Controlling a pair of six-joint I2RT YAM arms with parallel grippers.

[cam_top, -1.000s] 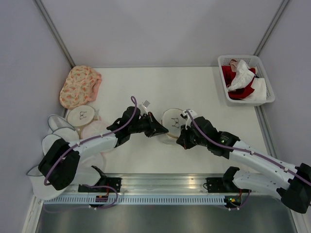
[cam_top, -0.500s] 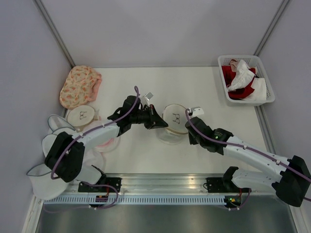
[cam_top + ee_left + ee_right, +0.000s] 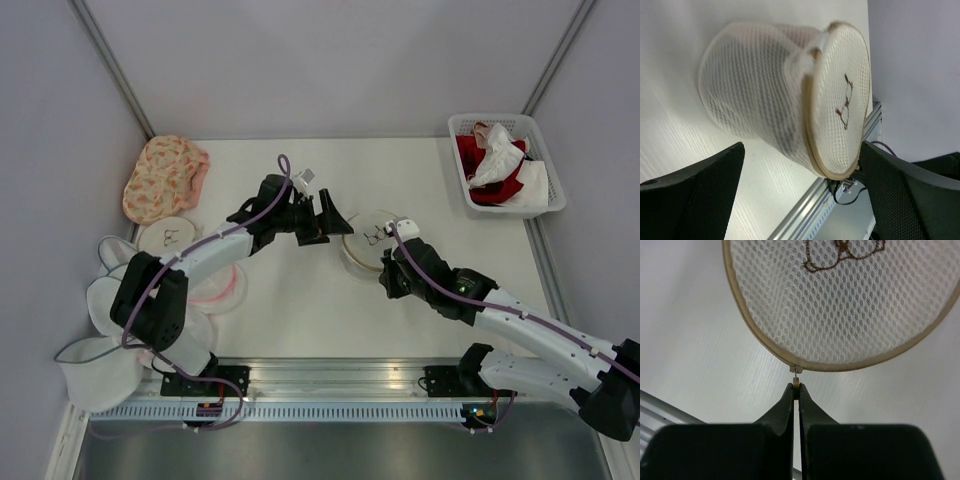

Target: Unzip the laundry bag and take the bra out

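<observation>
The robot's right gripper has the zipper pull (image 3: 796, 370) while the laundry bag's rim (image 3: 346, 243) is loose, so next the left gripper clamps the laundry bag's rim before the right gripper pulls.
The laundry bag (image 3: 372, 238), a cream mesh drum with a tan zip rim and a small bra icon on its flat top, lies tipped on the table's middle. My left gripper (image 3: 337, 216) stands open just left of it, its fingers (image 3: 700, 190) spread to either side of the bag (image 3: 765, 100) without touching. My right gripper (image 3: 796, 386) is shut on the zipper pull (image 3: 796, 380) at the lid's near rim, below the lid (image 3: 840, 305); from above the right gripper (image 3: 386, 264) sits at the bag's near side. The bra is hidden inside the mesh.
A peach floral bag (image 3: 165, 175) and several round white pouches (image 3: 165, 238) lie along the left edge. A white basket (image 3: 548, 205) with red and white clothes stands at the far right. A metal rail (image 3: 330, 375) runs along the near edge.
My left gripper has opened and let go of the bag, moving away from the rail. The bag shifted right and farther back. The right gripper stays shut on the zipper pull.
</observation>
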